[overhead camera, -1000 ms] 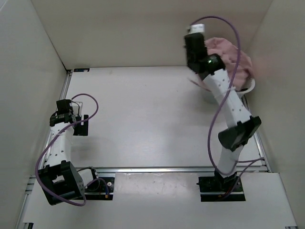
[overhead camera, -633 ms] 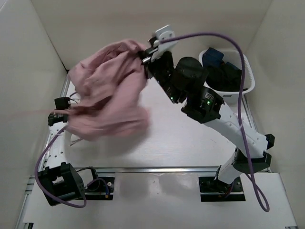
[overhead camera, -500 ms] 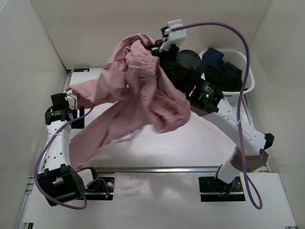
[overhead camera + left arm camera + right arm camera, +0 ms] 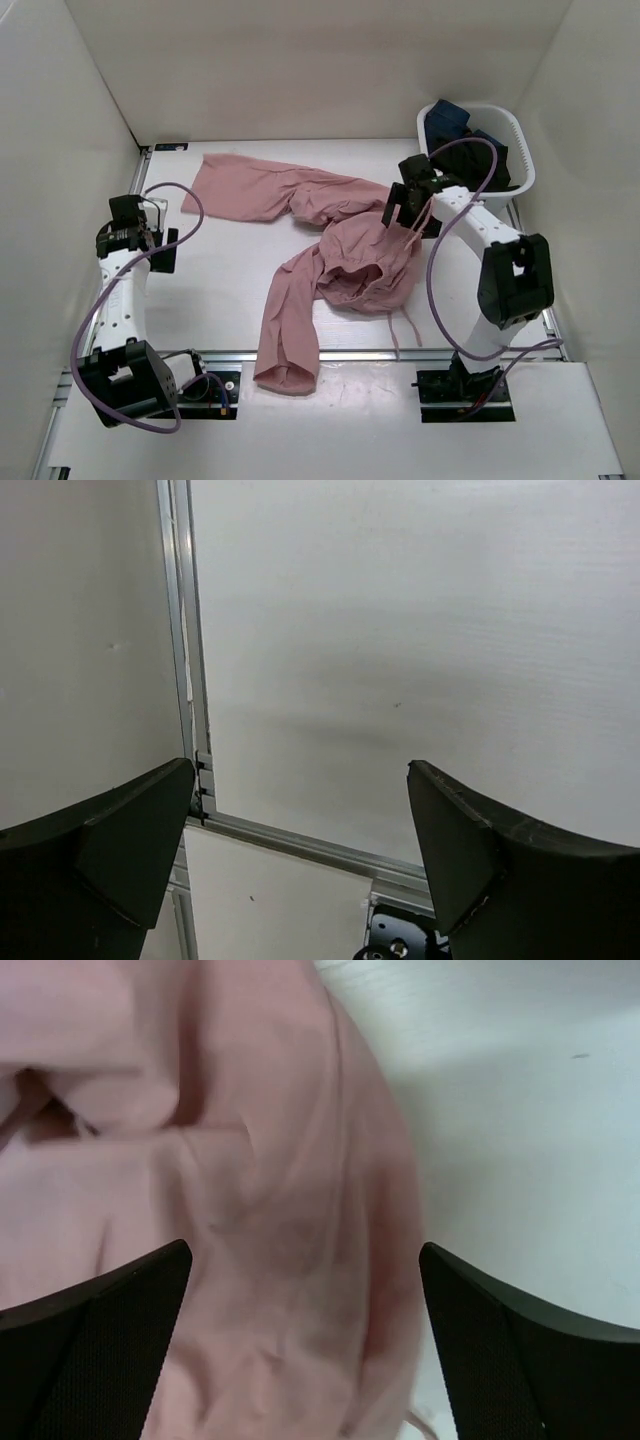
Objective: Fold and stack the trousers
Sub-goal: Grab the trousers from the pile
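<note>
The pink drawstring is looped over my right gripper's wrist point(image 4: 428, 206). My left gripper should reach across and pull the drawstring clear point(image 4: 417, 229) before I fold the trousers.
The dusty-pink trousers point(image 4: 340, 250) lie sprawled on the table. One leg reaches to the back left and the other runs to the front edge. The gathered waistband is bunched near the middle right, with its drawstring's ends point(image 4: 400, 322) trailing forward and a loop of the drawstring caught over my right gripper's wrist. My right gripper point(image 4: 402, 207) hovers open just above the right edge of the trousers. In the right wrist view the pink fabric point(image 4: 250, 1190) fills the space under the spread fingers, and my right gripper point(image 4: 305, 1360) holds nothing. My left gripper point(image 4: 160, 252) is open at the far left, apart from the cloth, and my left gripper point(image 4: 300, 850) shows only bare table.
A white basket point(image 4: 524, 170) holding dark navy clothes point(image 4: 462, 135) stands at the back right corner. White walls close the table on three sides. A metal rail point(image 4: 190, 680) runs along the left edge and another along the front.
My right arm swung the trousers out of the basket, then brought them down and toward the front onto the table and opened. The left arm barely moved.
</note>
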`<state>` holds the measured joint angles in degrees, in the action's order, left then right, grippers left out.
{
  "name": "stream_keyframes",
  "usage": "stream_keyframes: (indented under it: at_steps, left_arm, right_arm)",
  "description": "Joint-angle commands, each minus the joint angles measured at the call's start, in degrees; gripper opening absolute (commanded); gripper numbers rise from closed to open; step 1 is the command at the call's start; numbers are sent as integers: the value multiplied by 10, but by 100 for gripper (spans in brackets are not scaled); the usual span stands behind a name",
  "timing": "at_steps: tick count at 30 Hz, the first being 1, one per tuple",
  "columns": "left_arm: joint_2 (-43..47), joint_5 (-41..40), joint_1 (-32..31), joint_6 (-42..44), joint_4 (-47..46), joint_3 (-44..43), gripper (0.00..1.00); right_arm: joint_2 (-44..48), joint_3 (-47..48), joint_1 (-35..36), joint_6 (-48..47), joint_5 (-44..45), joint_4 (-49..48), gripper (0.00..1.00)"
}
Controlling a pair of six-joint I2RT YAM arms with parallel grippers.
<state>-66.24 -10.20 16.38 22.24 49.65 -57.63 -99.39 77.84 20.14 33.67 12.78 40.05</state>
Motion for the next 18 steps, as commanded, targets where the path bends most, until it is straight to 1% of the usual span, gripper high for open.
stream_keyframes:
  at_steps: [1, 2, 3, 4, 5, 6, 7, 8, 9, 10, 11, 12, 13, 14, 15, 16, 17, 18]
  left_arm:
    - [8, -15, -2, 40, 4, 19, 100]
    - [13, -6, -2, 51, 14, 19, 100]
    - [13, 30, -2, 75, 34, 19, 100]
    - [22, 55, -2, 87, 52, 19, 100]
    - [22, 81, -8, 96, 71, 14, 100]
    - [28, 134, -25, 111, 90, 6, 100]
    - [28, 161, -37, 123, 125, -10, 100]
    - [28, 188, -50, 138, 141, -20, 100]
    - [28, 232, -78, 168, 154, -43, 100]
    - [33, 249, -97, 177, 162, -56, 100]
    - [28, 263, -119, 185, 170, -69, 100]
    - [22, 278, -144, 185, 170, -81, 100]
    - [2, 279, -200, 185, 170, -100, 100]
    - [-14, 273, -231, 185, 160, -107, 100]
    - [-33, 258, -264, 171, 150, -108, 100]
    - [-75, 214, -325, 144, 143, -114, 100]
    - [-97, 196, -352, 135, 142, -123, 100]
    - [-114, 185, -373, 127, 142, -131, 100]
  right_arm:
    - [125, 47, 52, -63, 97, 50, 99]
    - [145, 47, 73, -79, 128, 50, 99]
    - [175, 47, 122, -91, 163, 63, 99]
    - [187, 47, 145, -91, 198, 103, 99]
    - [194, 47, 186, -82, 235, 135, 99]
    - [199, 53, 205, -37, 327, 172, 99]
    - [206, 53, 239, -10, 368, 246, 99]
    - [206, 53, 248, 13, 401, 279, 99]
    - [212, 35, 249, 55, 426, 310, 99]
    - [206, 28, 249, 74, 447, 367, 99]
    - [193, 23, 199, 74, 457, 377, 99]
    - [185, 16, 160, -4, 436, 367, 99]
    - [176, 16, 74, -84, 376, 275, 99]
    - [138, 32, 49, -141, 311, 251, 99]
    - [106, 81, 49, -159, 290, 259, 99]
    - [65, 275, 86, -169, 330, 314, 99]
    - [-13, 388, 127, -187, 368, 326, 99]
    - [-45, 487, 173, -230, 399, 312, 99]
